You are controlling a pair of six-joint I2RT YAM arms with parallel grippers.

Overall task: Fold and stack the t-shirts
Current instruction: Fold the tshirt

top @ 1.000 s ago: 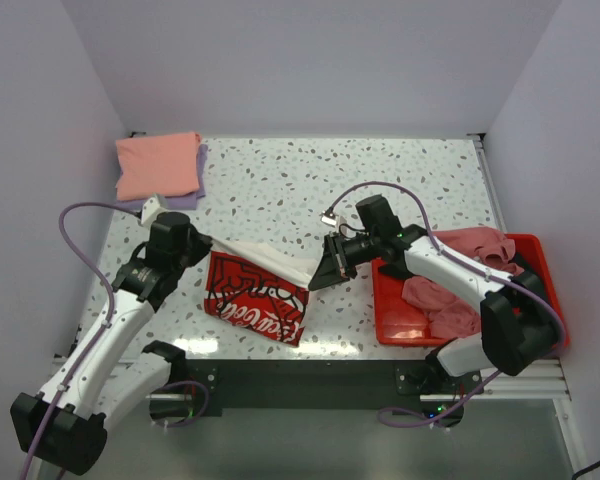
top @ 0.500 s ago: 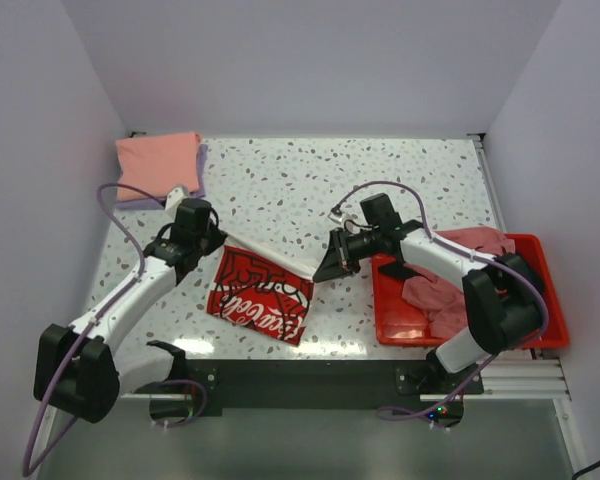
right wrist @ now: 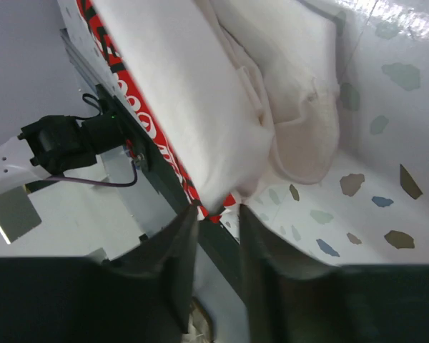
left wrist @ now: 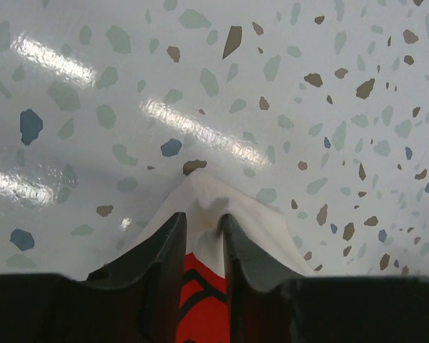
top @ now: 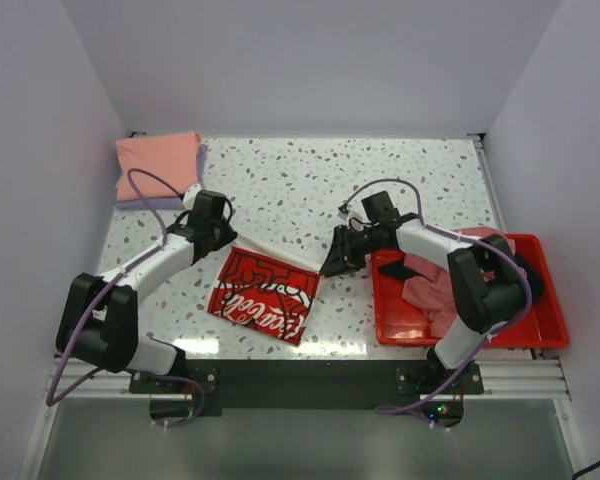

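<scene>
The t-shirt's white edge [top: 276,251] is slanted and peaks at its corner, so my left gripper should open over the red logo [top: 256,280] and make the t-shirt straight before stacking it.
A cream-white t-shirt [top: 263,295] with a red printed logo lies folded near the table's front. Its white edge [top: 280,258] runs between the two grippers. My left gripper [top: 224,241] sits low at the shirt's left corner. In the left wrist view its jaws [left wrist: 202,218] stand slightly apart, with the peaked cream cloth [left wrist: 209,191] lying loose between them. My right gripper [top: 330,265] is at the shirt's right corner. Its jaws [right wrist: 218,211] are parted too, and the cloth edge [right wrist: 179,93] lies just beyond the tips.
A folded salmon-pink t-shirt [top: 158,163] rests on a lavender one [top: 183,201] at the back left corner. The red plastic tray [top: 450,341] at the right holds crumpled dusty-rose shirts [top: 435,300]. The right forearm crosses the tray's left rim.
Both grippers have lowered the shirt's white edge onto the table and shifted a little toward the back. Both pairs of jaws, shut on the cloth before, have parted.
</scene>
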